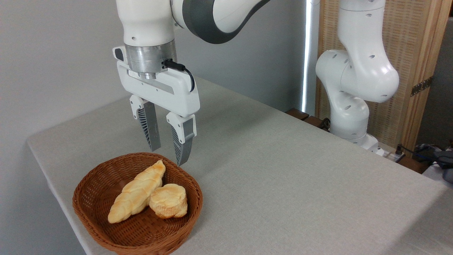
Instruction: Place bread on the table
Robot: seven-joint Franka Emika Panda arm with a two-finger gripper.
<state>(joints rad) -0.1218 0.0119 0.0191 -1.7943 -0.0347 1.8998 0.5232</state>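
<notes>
The roll (168,201) and the braided loaf only touch side (151,199) by side, so the roll should come loose when the robot's gripper lifts it, and the loaf should stay lying still.
The bread (169,200), a small round golden-brown roll with a pale cracked top, lies inside the brown wicker basket (106,180) at the table's near left corner. It leans against a long braided loaf (136,192). My gripper (168,157) hangs open above the basket's far rim, fingers pointing down, with nothing between them. It is above and behind the roll, not touching it. The grey-beige cloth table (283,177) spreads out to the right of the basket.
The arm's white base (350,106) stands at the table's far right edge. A wooden slatted screen (407,71) is behind it, with cables and dark items at the far right. The table's left edge runs close to the basket.
</notes>
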